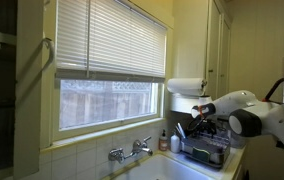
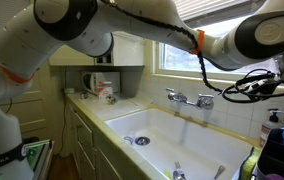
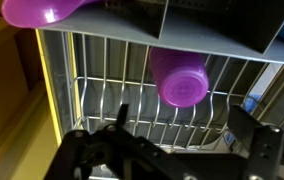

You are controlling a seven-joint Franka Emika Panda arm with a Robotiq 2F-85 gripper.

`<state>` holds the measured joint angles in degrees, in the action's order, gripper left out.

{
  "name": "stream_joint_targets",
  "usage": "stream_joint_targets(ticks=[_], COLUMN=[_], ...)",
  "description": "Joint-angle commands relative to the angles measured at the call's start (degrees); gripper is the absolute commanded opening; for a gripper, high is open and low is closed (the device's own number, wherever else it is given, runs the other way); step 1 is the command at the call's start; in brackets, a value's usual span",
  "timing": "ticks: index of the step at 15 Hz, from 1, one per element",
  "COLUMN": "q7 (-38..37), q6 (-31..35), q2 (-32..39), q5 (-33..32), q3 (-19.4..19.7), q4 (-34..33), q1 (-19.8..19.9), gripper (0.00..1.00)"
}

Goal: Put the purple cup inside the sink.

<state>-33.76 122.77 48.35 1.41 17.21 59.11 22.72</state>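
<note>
The wires run behind the purple cup instead of across it. So I expect the cup to come free of the dish rack as I raise it.
The purple cup stands upside down among the wires of the dark dish rack, one round end facing the wrist camera. My gripper is open and empty just short of the cup, with a finger on either side below it, not touching. In an exterior view the gripper hangs over the rack beside the sink. The cream sink basin with its chrome faucet shows in both exterior views. The cup is not discernible in either exterior view.
A second purple piece sits at the top left of the wrist view. A grey divider stands behind the cup. A soap bottle and a paper towel roll are near the rack. The window is behind the faucet.
</note>
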Motion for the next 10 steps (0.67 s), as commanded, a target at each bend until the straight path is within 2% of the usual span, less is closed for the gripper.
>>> stream_joint_targets(ticks=[1, 6, 10], q7=[0.01, -0.9, -2.1], q6=[0.0, 3.29, 1.76], q2=[0.0, 2.73, 5.54], q5=[-0.03, 1.92, 2.95], q3=[0.0, -1.0, -1.69], q4=[0.01, -1.9, -4.52], q1=[-0.03, 1.53, 2.75], gripper=[1.0, 1.0, 1.0])
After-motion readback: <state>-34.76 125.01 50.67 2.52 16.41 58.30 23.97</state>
